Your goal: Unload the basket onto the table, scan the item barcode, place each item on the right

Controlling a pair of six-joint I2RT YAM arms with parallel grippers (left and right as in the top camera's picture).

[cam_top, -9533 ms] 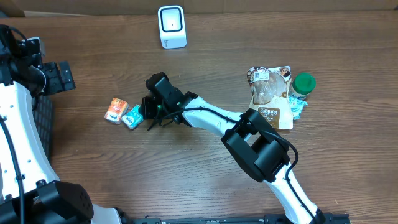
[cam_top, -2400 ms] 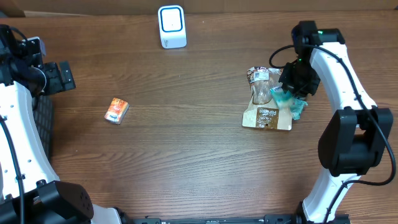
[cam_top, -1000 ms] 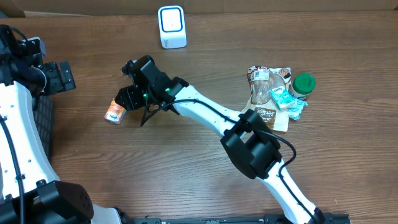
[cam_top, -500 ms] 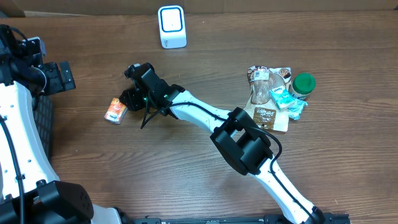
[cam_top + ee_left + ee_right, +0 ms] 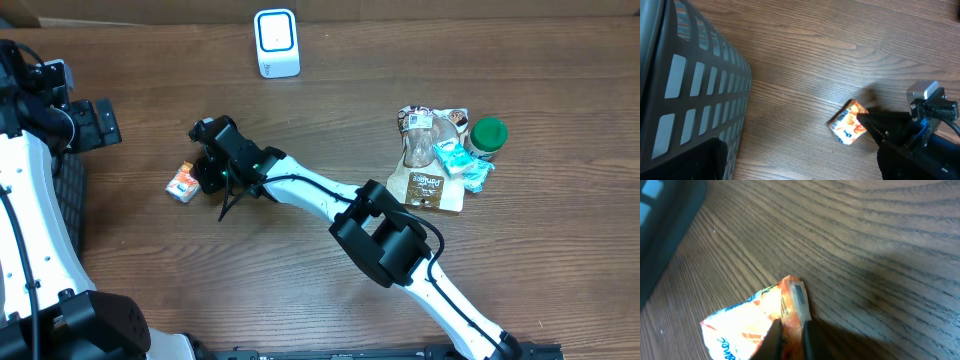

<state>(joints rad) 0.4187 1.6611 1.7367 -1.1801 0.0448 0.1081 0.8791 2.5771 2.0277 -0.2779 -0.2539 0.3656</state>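
My right gripper is holding just the edge of the orange snack packet (image 5: 187,181) at a long reach, so I should pull the packet toward the middle (image 5: 303,222) and grip it again there.
A small orange snack packet (image 5: 181,182) lies on the wooden table at the left. My right gripper (image 5: 198,178) reaches across to it and is shut on its right edge. In the right wrist view the two dark fingertips pinch the crimped end of the packet (image 5: 752,317), which still rests on the wood. The left wrist view shows the packet (image 5: 847,123) with the right arm's fingers (image 5: 882,125) on it. The white barcode scanner (image 5: 276,43) stands at the back edge. My left gripper (image 5: 98,122) hangs open at the far left, holding nothing.
A black mesh basket (image 5: 690,90) sits at the left edge under the left arm. At the right lies a pile of items: a clear bag (image 5: 432,135), a green-lidded jar (image 5: 489,133), a teal packet (image 5: 463,163) and a brown packet (image 5: 432,188).
The right gripper slid a little left and down onto the orange packet and its jaws closed on the packet's edge. The left arm has not moved.
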